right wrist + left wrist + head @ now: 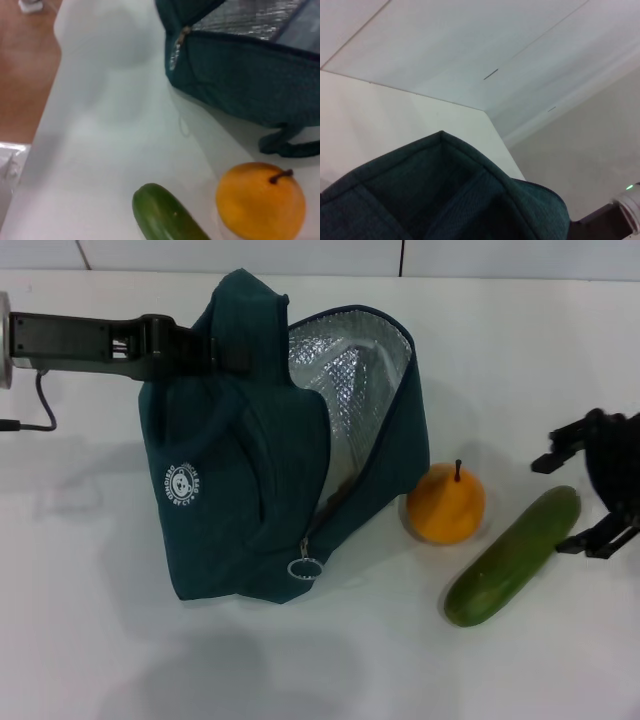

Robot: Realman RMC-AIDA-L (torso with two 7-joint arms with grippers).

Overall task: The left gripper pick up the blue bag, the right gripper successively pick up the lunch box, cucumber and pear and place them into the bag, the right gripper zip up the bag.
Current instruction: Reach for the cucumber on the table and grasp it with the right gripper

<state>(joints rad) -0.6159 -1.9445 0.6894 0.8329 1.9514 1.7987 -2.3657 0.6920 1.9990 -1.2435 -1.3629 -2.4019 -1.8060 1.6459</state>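
Observation:
The robot's right gripper has its open fingers on both sides of the cucumber's far end (561,506), clear of the pear, so it should go on down toward the cucumber's middle (513,557) before it closes there.
The blue bag (250,490) stands on the white table with its mouth open and its silver lining showing. My left gripper (205,348) reaches in from the left and is shut on the bag's top edge. The ring zipper pull (304,567) hangs at the bag's lower front. The pear (446,505) sits just right of the bag, and the cucumber (510,558) lies diagonally beside it. My right gripper (550,506) hovers open over the cucumber's far end. The right wrist view shows the cucumber (165,215), pear (260,200) and bag (240,85). The lunch box is out of view.
A black cable (40,405) trails from the left arm at the table's left edge. One bag handle (290,145) lies loose on the table near the pear. The table edge (45,125) and brown floor show in the right wrist view.

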